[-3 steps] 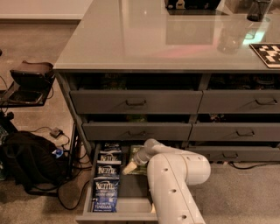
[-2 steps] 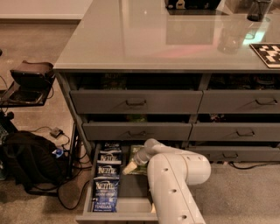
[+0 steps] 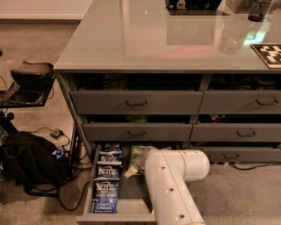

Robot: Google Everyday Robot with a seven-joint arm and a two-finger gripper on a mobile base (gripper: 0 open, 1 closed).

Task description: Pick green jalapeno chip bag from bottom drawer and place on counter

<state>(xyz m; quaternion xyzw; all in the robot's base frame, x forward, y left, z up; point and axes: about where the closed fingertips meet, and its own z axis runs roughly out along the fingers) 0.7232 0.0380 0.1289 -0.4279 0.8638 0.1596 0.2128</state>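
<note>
I carry on moving my gripper onto the bag's near edge (image 3: 132,169) until the fingers close there, because the green jalapeno chip bag (image 3: 137,154) lies clear of the blue bags.
The bottom drawer (image 3: 115,217) is pulled out toward me below two other drawers. Several blue Kettle bags (image 3: 107,176) lie in a row along its left side. The green jalapeno chip bag (image 3: 137,153) lies at the back of the drawer, right of the blue bags. My white arm (image 3: 173,184) reaches down into the drawer from the lower right. My gripper (image 3: 131,169) is at the arm's tip, right at the green bag's near edge and mostly hidden by the arm. The glossy pale-grey counter (image 3: 153,39) spans the top.
A black backpack (image 3: 26,160) and cables (image 3: 66,193) lie on the carpet to the left. A dark stand (image 3: 30,78) is further back on the left. On the counter stand a black box, a dark cup (image 3: 259,9) and a checker tag (image 3: 268,55).
</note>
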